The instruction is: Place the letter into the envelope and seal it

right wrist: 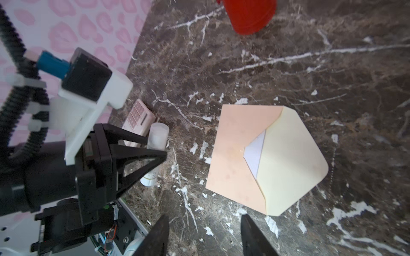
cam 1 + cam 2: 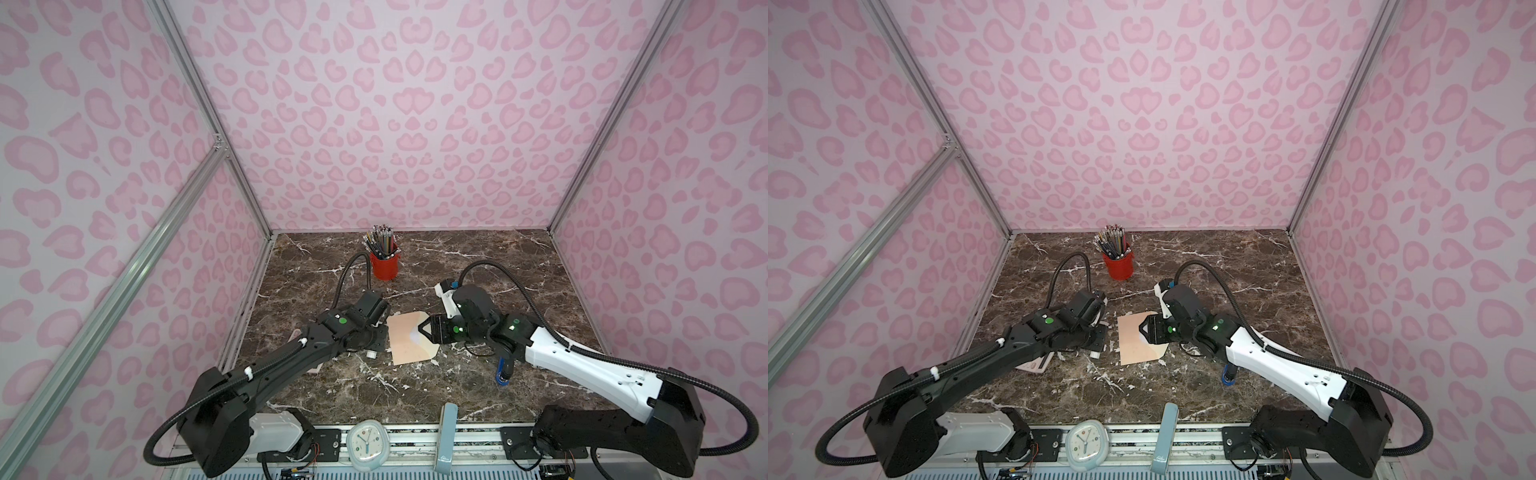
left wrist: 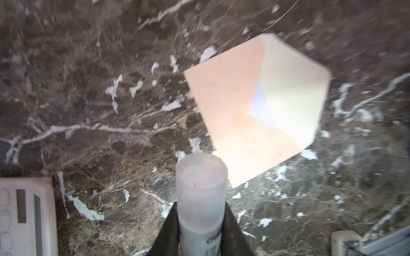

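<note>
The glue stick in the robot's left gripper has a translucent cap [image 3: 201, 187] over it, so the right gripper should take hold of the cap's end [image 1: 159, 129] and pull the cap off before the envelope's flap gets glued.
The peach-pink envelope [image 2: 405, 340] [image 2: 1133, 343] lies flat on the marble table with its cream flap [image 1: 292, 164] folded open. A white corner of the letter [image 1: 256, 155] [image 3: 258, 103] shows inside the envelope's mouth; the rest of it is hidden. My left gripper [image 3: 201, 207] is shut on a white glue stick [image 3: 202, 177] [image 1: 157, 137], held low just left of the envelope [image 3: 230, 110]. In the right wrist view the left gripper [image 1: 155, 146] appears from the side. My right gripper [image 1: 204, 218] [image 2: 424, 329] stands open and empty above the envelope's flap side.
A red cup of pencils [image 2: 384, 262] stands behind the envelope. A pink calculator [image 3: 22, 217] [image 1: 138, 117] lies under the left arm. A blue-tipped object [image 2: 503, 374] lies under the right arm. A small clock [image 2: 368, 444] and a grey-blue object [image 2: 446, 432] sit on the front rail.
</note>
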You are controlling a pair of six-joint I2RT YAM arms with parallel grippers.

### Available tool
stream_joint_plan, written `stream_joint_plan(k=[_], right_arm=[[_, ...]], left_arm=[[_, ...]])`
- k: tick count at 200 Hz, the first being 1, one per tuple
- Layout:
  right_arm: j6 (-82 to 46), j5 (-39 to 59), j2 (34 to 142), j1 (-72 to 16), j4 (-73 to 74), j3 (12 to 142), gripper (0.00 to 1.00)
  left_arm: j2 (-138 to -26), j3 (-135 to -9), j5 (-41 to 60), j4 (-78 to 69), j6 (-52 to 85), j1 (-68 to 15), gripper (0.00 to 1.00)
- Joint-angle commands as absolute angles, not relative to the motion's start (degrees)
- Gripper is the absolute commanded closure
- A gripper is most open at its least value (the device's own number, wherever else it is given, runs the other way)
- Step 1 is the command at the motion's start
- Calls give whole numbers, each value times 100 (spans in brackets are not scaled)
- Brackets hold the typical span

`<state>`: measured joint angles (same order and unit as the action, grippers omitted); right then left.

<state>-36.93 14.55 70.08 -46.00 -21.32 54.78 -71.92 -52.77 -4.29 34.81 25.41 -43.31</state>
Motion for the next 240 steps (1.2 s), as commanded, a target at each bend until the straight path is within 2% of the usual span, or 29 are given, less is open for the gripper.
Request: stream_joint_plan(k=[1, 31, 90, 195, 211, 240], right_arm=[[-3739, 1272, 6697, -4579, -2089, 5609, 44], [-3810, 1124, 6299, -4580, -1953, 5737, 41], [-3762, 920, 6223, -4672, -2473, 6074, 39], [-3832, 984, 6361, -4733, -2989, 6090, 38], [-3834, 1018, 6428, -4749, -2986, 6104, 41], [-3854, 1064, 6545, -4784, -2998, 6179, 51]], left_arm=[[-6705, -5160, -349, 2491, 2348, -4563, 78], [-6382, -4867, -178, 1558, 2203, -4909, 77], [-6643, -4695, -207, 394, 2014, -5625, 76], [-6610, -4629, -339, -202, 1859, -6051, 76], [-6618, -4648, -343, -202, 1834, -6073, 76], [-6644, -4664, -355, -148, 1819, -6082, 76]])
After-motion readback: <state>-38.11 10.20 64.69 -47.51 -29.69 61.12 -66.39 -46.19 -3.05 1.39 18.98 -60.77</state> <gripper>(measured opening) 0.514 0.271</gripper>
